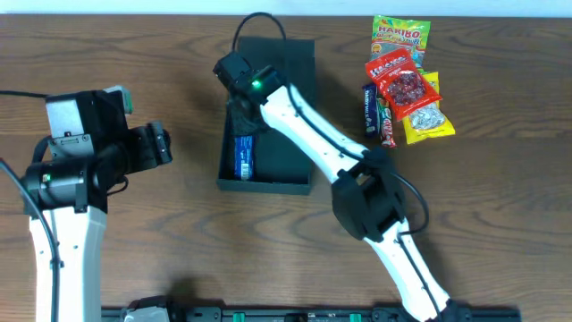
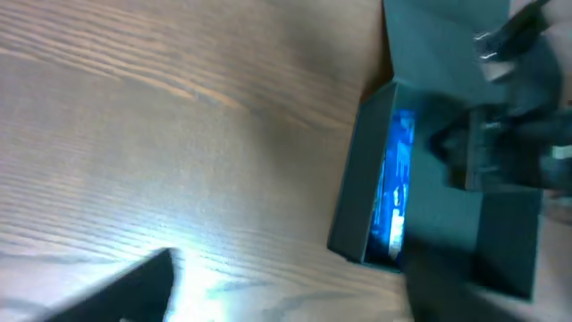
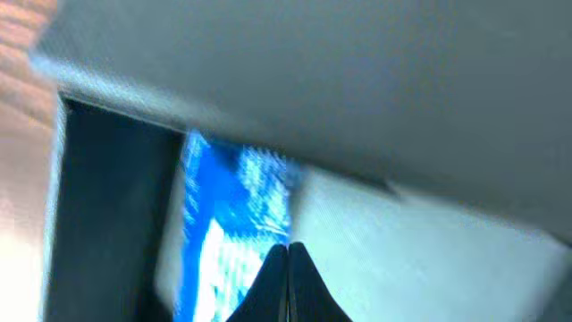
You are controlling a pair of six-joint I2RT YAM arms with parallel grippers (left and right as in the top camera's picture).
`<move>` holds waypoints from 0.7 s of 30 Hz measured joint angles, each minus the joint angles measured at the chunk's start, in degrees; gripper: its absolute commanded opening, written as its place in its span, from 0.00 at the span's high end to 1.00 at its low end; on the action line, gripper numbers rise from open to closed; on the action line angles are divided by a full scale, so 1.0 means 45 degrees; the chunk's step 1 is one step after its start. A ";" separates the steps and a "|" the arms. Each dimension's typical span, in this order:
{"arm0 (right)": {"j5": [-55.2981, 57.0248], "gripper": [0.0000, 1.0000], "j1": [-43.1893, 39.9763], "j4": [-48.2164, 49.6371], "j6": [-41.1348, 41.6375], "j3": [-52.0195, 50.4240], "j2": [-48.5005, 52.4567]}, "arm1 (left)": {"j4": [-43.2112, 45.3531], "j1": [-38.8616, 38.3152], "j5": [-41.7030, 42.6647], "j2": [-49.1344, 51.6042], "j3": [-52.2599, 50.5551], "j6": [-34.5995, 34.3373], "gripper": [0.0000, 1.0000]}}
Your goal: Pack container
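My right gripper should push the blue snack packet's near end (image 1: 244, 173), which sits away from the container's side, toward that side (image 1: 223, 166) with its fingers closed.
The black container (image 1: 290, 165) lies open in the middle of the table, its flap lid folded out on the far side. A blue snack packet (image 1: 243, 155) lies along its left inner wall. My right gripper (image 1: 239, 100) reaches down into the container, just beyond the packet. In the right wrist view its fingertips (image 3: 288, 249) are pressed together with nothing between them, right over the blue packet (image 3: 228, 215). My left gripper (image 1: 164, 146) hovers over bare table left of the container, fingers wide apart and empty. The left wrist view shows the container (image 2: 357, 197) and blue packet (image 2: 398, 179) ahead.
Several snack packets lie at the far right: a Haribo bag (image 1: 399, 34), a red packet (image 1: 399, 82), a yellow packet (image 1: 429, 116) and dark bars (image 1: 375, 112). The right arm (image 1: 322, 148) crosses over the container's right side. Wooden table (image 2: 179, 134) stretches to the left.
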 measured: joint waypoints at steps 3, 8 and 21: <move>0.0010 0.99 -0.0321 -0.1190 -0.0078 0.0005 -0.0767 | 0.0355 0.0000 0.0345 0.0544 -0.0651 0.0044 0.94; -0.0078 0.98 -0.0583 -0.1481 -0.0340 -0.0078 -0.0967 | 0.2404 0.0000 0.1953 0.1875 -0.2361 0.0053 0.94; -0.1496 0.98 -0.0432 -0.0685 -0.0719 -0.2652 -0.0967 | 0.5348 0.0000 0.5872 0.6339 -0.3575 -0.0646 0.94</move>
